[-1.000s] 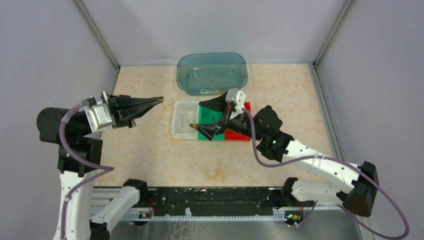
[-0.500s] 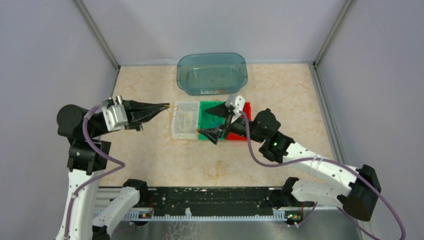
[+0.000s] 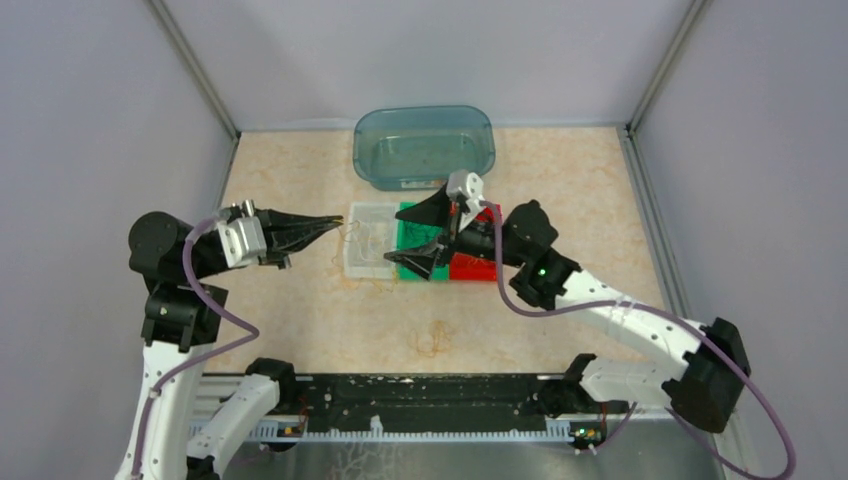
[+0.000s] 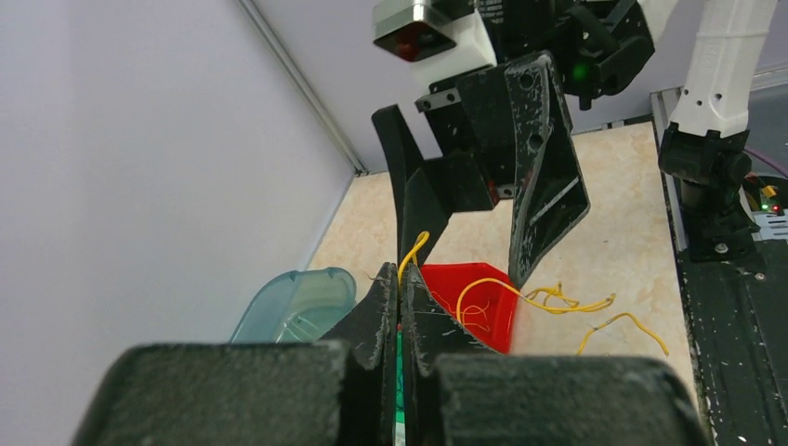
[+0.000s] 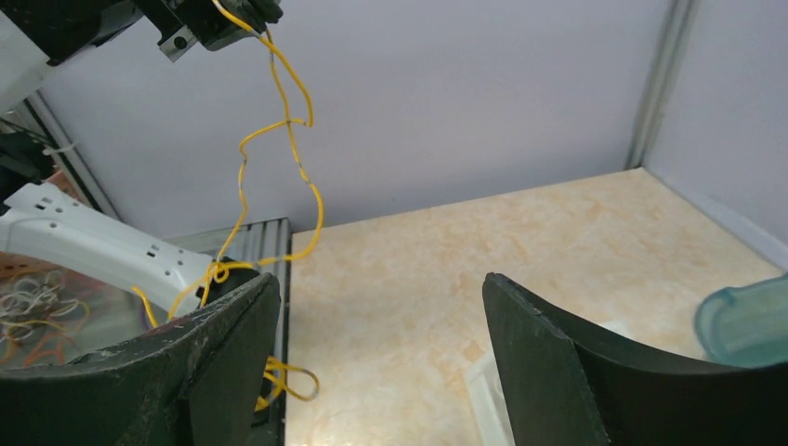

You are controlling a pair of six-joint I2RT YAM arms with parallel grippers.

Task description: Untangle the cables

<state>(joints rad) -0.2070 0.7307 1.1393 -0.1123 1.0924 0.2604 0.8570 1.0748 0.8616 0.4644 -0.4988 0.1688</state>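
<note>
The upper part of the hanging yellow cable (image 5: 299,165) will stand up in a loop above my right gripper when I carry the cable, because it keeps sharp kinks (image 5: 308,122).
My left gripper (image 3: 338,219) is shut on the end of a thin yellow cable (image 4: 413,249), just left of the clear tray (image 3: 352,262). In the right wrist view that cable (image 5: 243,167) hangs from the left fingers in kinked loops and ends in a knotted tangle beside my right gripper's left finger (image 5: 223,344). My right gripper (image 3: 415,235) stands open over the green and red trays, and nothing lies between its jaws (image 5: 378,279). A loose bundle of thin cables (image 3: 432,343) lies on the table near the front rail.
A teal plastic bin (image 3: 424,147) stands at the back. Clear, green (image 3: 425,243) and red (image 3: 478,268) trays sit side by side in the middle. The red tray (image 4: 469,297) holds thin orange strands. Grey walls close in both sides.
The left gripper has moved down, still shut on the yellow cable. The right gripper has shifted slightly left and back, staying open.
</note>
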